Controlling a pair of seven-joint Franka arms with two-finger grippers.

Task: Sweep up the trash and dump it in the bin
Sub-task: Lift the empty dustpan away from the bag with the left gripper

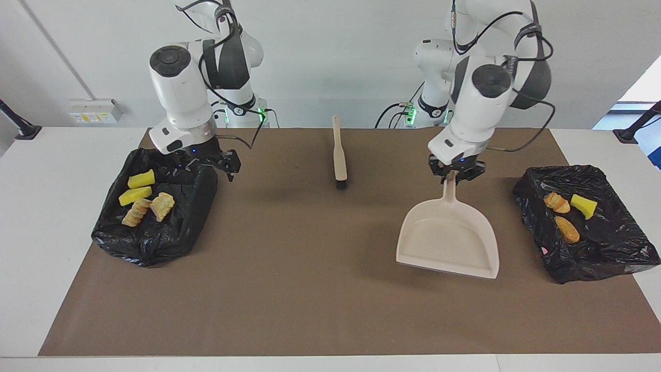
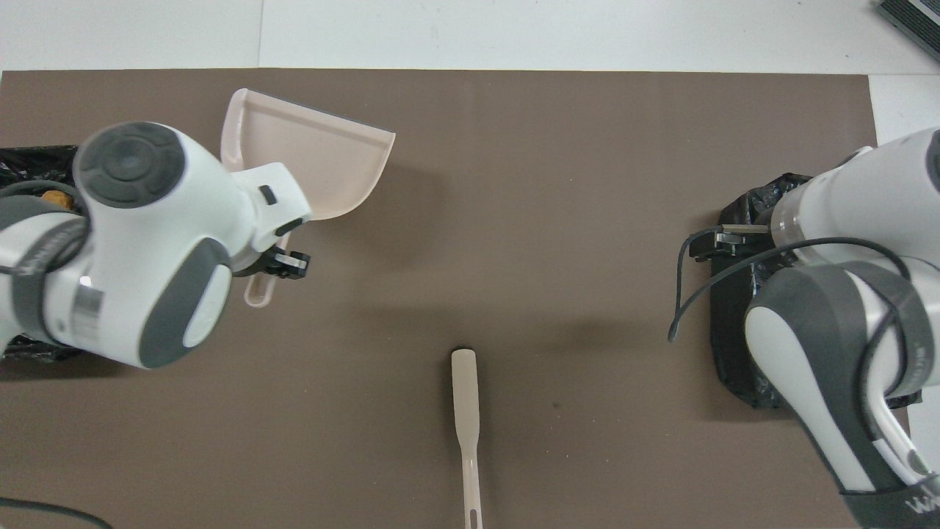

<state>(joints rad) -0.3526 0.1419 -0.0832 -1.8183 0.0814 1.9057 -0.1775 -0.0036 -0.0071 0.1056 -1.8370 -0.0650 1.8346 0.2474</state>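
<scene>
The beige dustpan [image 1: 447,238] is empty and the mat [image 1: 344,238] past the brush's bristles is clear, so the robot's left gripper should keep carrying the dustpan there until it lies flat, then let go.
My left gripper [image 1: 456,174] is shut on the handle of the beige dustpan [image 1: 446,242], which hangs low over the brown mat [image 1: 310,289] with its mouth pointing away from the robots. I cannot tell whether its lip touches the mat. The dustpan [image 2: 308,158] is empty. Trash lies in two black-lined bins. Several yellow and tan lumps [image 1: 150,199] sit in the bin [image 1: 170,237] at the right arm's end, and three lumps [image 1: 566,230] in the bin [image 1: 609,248] at the left arm's end. My right gripper [image 1: 209,163] hovers open and empty over the edge of its bin.
The beige brush [image 1: 339,155] with black bristles lies on the mat between the two arms, close to the robots, handle toward them. In the overhead view the brush [image 2: 466,411] shows and the right arm covers most of its bin [image 2: 734,316].
</scene>
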